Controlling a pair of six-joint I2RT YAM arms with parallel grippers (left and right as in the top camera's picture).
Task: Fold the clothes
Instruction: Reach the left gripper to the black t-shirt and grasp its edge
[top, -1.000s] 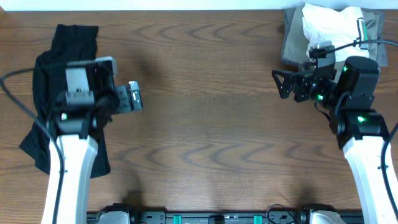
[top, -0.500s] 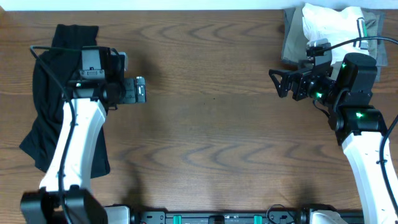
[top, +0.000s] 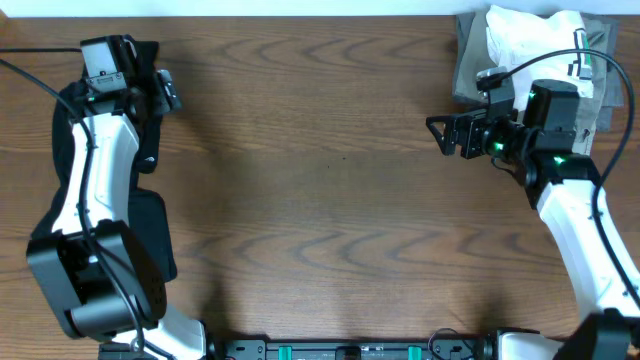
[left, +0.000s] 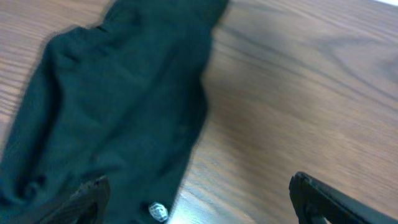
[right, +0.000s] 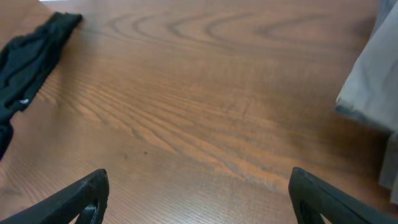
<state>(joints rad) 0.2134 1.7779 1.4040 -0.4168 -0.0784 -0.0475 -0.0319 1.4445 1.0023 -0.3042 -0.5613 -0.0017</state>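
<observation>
My right gripper is far from the black garment (top: 150, 226), so my left gripper should pinch the garment's inner edge (top: 154, 143) and pull it toward the middle before folding.
The clothes are one long black garment (top: 150, 230) lying along the table's left side, partly under my left arm. In the left wrist view it (left: 118, 106) fills the left half, with its tiny white logo (left: 157, 211) near the bottom. My left gripper (top: 160, 88) hangs over the garment's far end; its jaws (left: 199, 205) are open and empty, one over the cloth and one over bare wood. My right gripper (top: 445, 133) is open and empty above the wood at the right (right: 199, 199). The garment also shows far off in the right wrist view (right: 28, 62).
A white folded garment (top: 530, 35) lies on olive/grey folded garments (top: 468, 75) at the back right corner, just behind my right arm. Their grey edge (right: 373, 81) shows in the right wrist view. The wooden table (top: 330, 200) stretches between the arms.
My left arm has swung back and to the left, from pointing right over the wood to over the black garment's far end. My right gripper has drifted slightly left and back.
</observation>
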